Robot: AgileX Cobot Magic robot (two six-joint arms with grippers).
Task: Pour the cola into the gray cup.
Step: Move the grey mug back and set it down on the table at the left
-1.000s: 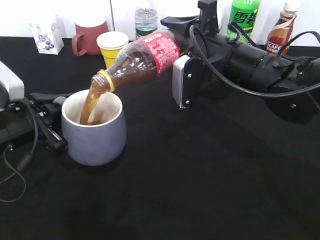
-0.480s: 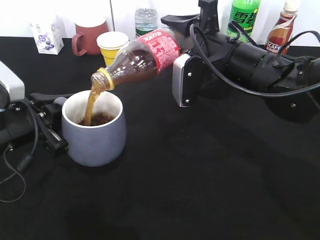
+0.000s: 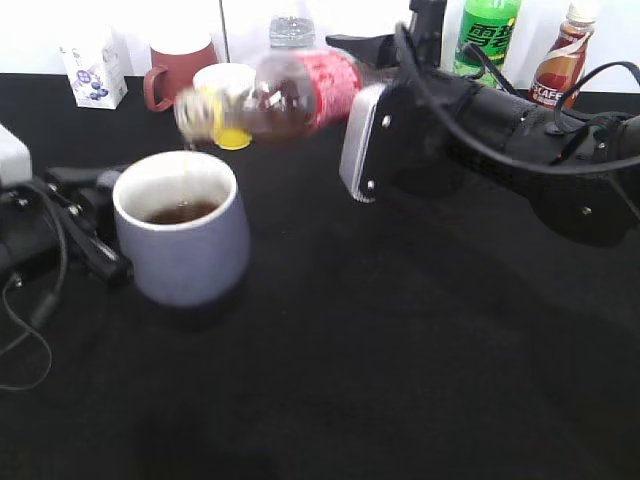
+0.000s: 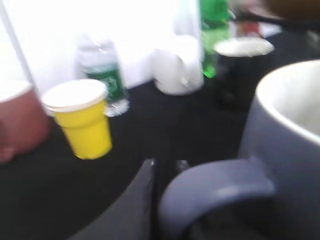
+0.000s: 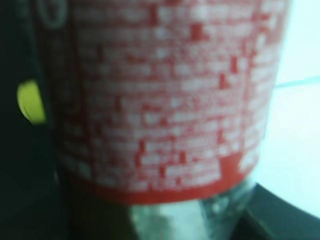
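My left gripper continues to carry the gray cup (image 3: 183, 213) to the spot (image 3: 105, 131) before the white carton and will let go once the cup stands there, because the cup has cola inside and that spot is open.
The gray cup (image 3: 182, 250) is held above the black table at the left, with dark liquid low inside. My left gripper (image 3: 100, 222) is shut on its handle; in the left wrist view the fingers (image 4: 142, 200) close around the blue-gray handle (image 4: 215, 182). My right gripper (image 3: 355, 90) is shut on the base of the cola bottle (image 3: 290, 92). It holds the bottle about level above and behind the cup, mouth (image 3: 195, 110) to the left, blurred by motion. The red label (image 5: 165, 100) fills the right wrist view and hides the jaws.
Along the back stand a white carton (image 3: 92, 72), a dark red mug (image 3: 178, 72), a yellow paper cup (image 3: 228, 85), a water bottle (image 3: 291, 30), a green soda bottle (image 3: 487, 30) and a brown-labelled bottle (image 3: 562, 62). A black mug (image 4: 240, 70) shows behind the cup.
The bottle has tipped back up from its pouring slant to about level and risen. The thick stream into the cup has stopped. The cup has shifted slightly.
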